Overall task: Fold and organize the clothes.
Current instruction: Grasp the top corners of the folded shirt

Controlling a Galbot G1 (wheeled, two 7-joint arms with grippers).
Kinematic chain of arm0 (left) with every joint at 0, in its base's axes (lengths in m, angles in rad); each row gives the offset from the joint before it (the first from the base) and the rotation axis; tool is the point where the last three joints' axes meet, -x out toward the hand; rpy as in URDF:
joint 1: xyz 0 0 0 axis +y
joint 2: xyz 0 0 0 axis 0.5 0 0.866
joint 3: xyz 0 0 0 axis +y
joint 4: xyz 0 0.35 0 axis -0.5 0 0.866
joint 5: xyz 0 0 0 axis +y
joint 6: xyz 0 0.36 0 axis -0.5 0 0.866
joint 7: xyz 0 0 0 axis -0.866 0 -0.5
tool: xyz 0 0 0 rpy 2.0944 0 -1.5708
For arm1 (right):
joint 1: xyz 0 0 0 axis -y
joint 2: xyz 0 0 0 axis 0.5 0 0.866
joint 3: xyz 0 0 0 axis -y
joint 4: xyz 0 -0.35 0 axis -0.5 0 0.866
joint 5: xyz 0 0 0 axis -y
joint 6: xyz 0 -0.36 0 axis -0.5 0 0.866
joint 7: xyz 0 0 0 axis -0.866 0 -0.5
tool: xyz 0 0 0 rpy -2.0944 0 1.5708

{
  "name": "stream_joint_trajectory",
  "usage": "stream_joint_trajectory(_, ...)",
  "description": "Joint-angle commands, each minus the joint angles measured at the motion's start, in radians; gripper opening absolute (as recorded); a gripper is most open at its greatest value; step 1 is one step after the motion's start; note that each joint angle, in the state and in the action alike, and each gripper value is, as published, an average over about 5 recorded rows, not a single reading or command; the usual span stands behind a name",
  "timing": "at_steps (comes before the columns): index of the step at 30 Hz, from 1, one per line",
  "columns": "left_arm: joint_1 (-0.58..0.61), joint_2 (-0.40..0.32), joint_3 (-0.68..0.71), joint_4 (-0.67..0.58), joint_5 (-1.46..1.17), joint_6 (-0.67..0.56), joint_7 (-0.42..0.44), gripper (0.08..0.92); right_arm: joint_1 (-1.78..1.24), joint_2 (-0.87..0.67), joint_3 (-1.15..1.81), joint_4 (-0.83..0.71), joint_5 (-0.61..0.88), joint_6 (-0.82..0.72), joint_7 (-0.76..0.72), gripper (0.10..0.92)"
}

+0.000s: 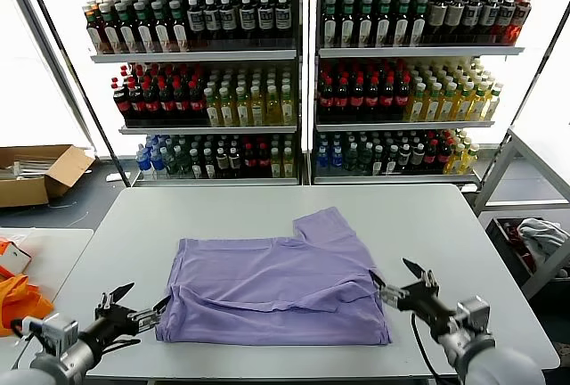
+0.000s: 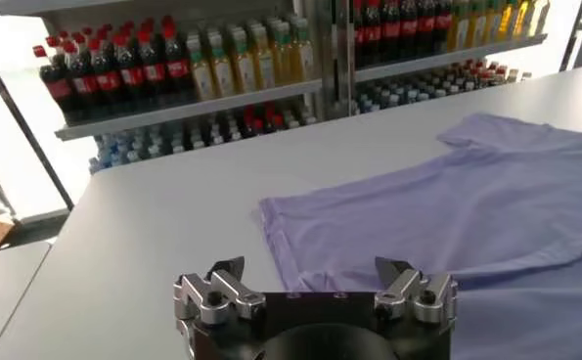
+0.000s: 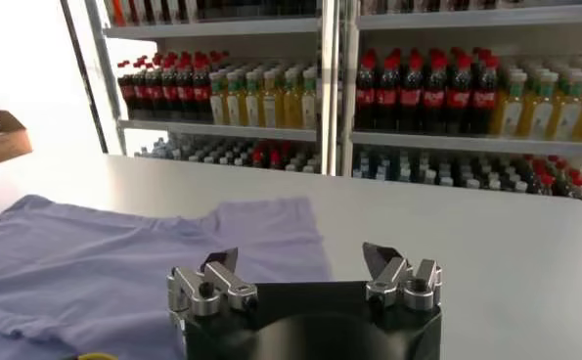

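I can see the lavender T-shirt's far corner [image 1: 183, 243] opposite the sleeve flat ahead of my left gripper's open fingers, so I keep moving that gripper to that corner and close it there.
The lavender T-shirt [image 1: 276, 287] lies on the grey table [image 1: 223, 211], partly folded, with one sleeve [image 1: 328, 225] sticking out toward the far right. No print shows. My left gripper [image 1: 141, 307] is open and empty at the shirt's near-left corner, just off the cloth. My right gripper [image 1: 394, 280] is open and empty at the shirt's near-right edge. The shirt also shows in the left wrist view [image 2: 447, 205] beyond the open left gripper [image 2: 310, 269], and in the right wrist view [image 3: 124, 264] beyond the open right gripper [image 3: 300, 256].
Shelves of bottles [image 1: 294, 73] stand behind the table. An orange cloth [image 1: 18, 300] lies on a side table at the left. A cardboard box [image 1: 36, 171] sits on the floor at far left. A grey-white bundle of cloth [image 1: 534, 233] lies in a bin at the right.
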Motion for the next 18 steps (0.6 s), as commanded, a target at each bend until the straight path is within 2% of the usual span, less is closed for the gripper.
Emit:
stream_joint_trajectory(1,-0.353,0.111,0.210,0.290,-0.113,0.000,0.022,0.822,0.490,-0.015,-0.209,-0.368,0.007,-0.066,-0.148,0.823)
stream_joint_trajectory(9,-0.615,0.092,0.424,0.539,-0.110,-0.005,0.032,0.823,0.676,0.102,-0.355,-0.613,-0.005,-0.076,-0.161,0.823)
stream_joint_trajectory(18,-0.766,0.049,0.534,0.697,-0.104,-0.017,0.023,0.823,0.824,0.220,-0.444,-0.788,-0.003,-0.103,-0.152,0.823)
